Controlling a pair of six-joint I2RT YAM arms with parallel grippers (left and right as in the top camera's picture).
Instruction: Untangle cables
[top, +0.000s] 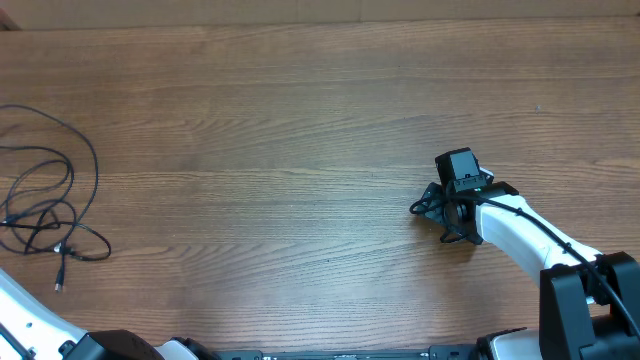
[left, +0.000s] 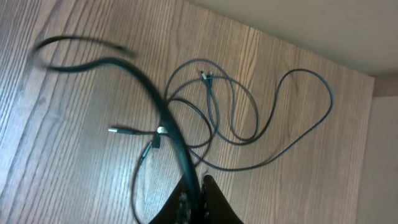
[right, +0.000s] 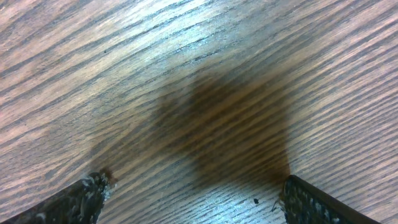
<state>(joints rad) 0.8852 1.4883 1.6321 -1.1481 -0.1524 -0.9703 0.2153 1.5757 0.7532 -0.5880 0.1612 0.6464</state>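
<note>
The held cable's end (left: 124, 52) curves free above the looped cables, so my left gripper should keep going toward open wood (left: 84, 158) next to the silver-tipped plug and let go there.
Several thin black cables (top: 45, 200) lie in loose overlapping loops at the table's far left edge; one plug end (top: 58, 285) points toward the front. In the left wrist view the same cables (left: 249, 134) spread over the wood, with a silver-tipped plug (left: 115, 130) at the left. My left gripper (left: 198, 193) is shut on one cable (left: 149, 87), which rises blurred from between the fingers and arcs left above the table. Out on the right half of the table, my right gripper (top: 430, 205) stands open; its fingertips (right: 93, 186) are wide apart over bare wood.
The wooden table (top: 300, 120) fills the overhead view. Only a white link of the left arm (top: 20, 320) shows at the bottom left corner. The right arm (top: 540, 235) reaches in from the bottom right. The table's edge (left: 280, 43) runs just behind the cables.
</note>
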